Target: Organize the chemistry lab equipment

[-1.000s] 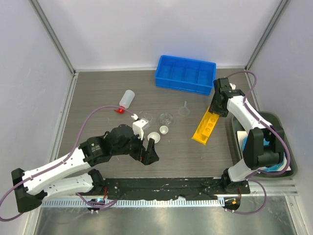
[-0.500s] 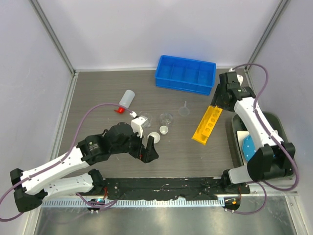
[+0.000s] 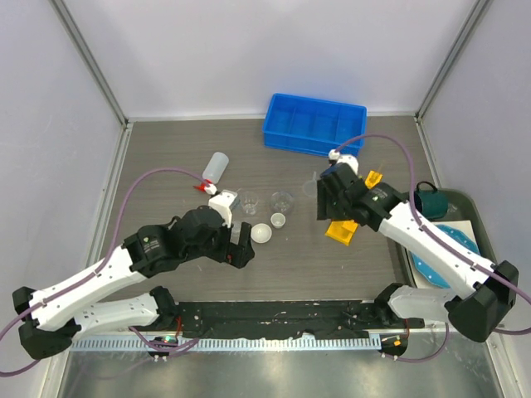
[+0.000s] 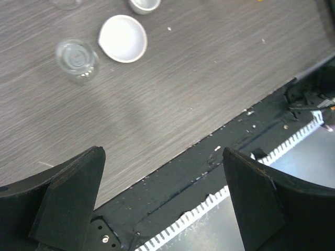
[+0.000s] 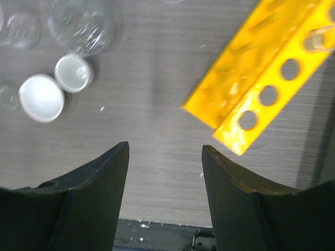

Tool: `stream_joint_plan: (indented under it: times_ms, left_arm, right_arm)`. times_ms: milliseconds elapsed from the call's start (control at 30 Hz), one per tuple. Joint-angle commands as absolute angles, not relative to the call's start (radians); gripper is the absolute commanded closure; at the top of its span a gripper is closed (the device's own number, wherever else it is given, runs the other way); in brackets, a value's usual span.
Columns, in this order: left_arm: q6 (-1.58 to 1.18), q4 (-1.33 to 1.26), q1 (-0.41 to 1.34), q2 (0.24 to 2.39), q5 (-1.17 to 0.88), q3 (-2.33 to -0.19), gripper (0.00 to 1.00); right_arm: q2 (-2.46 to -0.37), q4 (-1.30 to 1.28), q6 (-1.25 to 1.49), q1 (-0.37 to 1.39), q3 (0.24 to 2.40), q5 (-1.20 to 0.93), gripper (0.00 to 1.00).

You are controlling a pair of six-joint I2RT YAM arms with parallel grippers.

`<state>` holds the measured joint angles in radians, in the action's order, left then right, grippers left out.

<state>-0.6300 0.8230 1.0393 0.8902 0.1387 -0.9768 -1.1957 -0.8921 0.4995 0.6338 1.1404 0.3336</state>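
Next, my left gripper moves back while my right gripper first pulls the bin [image 3: 314, 123] closer, because the blue bin stands far behind the dishes and beakers [image 3: 278, 220].
The yellow tube rack [image 5: 261, 68] lies on the table, mostly hidden under my right arm in the top view [image 3: 342, 231]. Two white dishes [image 3: 261, 233] [image 3: 278, 220], three clear beakers [image 3: 247, 200] [image 3: 282, 200] and a funnel [image 3: 312, 179] sit mid-table. The red-capped squeeze bottle [image 3: 216, 168] lies at back left. My right gripper [image 3: 325, 201] is open and empty, hovering left of the rack [image 5: 165, 178]. My left gripper [image 3: 241, 246] is open and empty, near the larger dish [image 4: 123, 38] and small beaker [image 4: 77, 56].
A blue bin [image 3: 315, 124] stands at the back. A dark tray [image 3: 465, 203] at the right holds a teal mug [image 3: 431, 199] and a blue plate [image 3: 452, 249]. The black base rail [image 4: 220, 157] runs along the near edge.
My right arm has swung from the back right, over the rack, towards the table's middle. My left gripper has drawn slightly left and back from the dishes.
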Motion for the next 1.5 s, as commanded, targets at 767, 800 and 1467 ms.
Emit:
stream_joint_plan:
  times_ms: [767,800,1467]
  left_arm:
    - [-0.568,0.879,0.674,1.034,0.169,-1.094,0.0]
    - [-0.568,0.877,0.669,1.029,0.163,-1.088,0.0]
    - [-0.638,0.862,0.641,0.943,0.08,-0.999,0.0]
  right_arm:
    - [-1.748,-0.56,0.54,0.617,1.598,0.417,0.31]
    - [-1.765,-0.558,0.538,0.609,1.621,0.426,0.31]
    - [-2.281,-0.445,0.496,0.427,2.177,0.574,0.31]
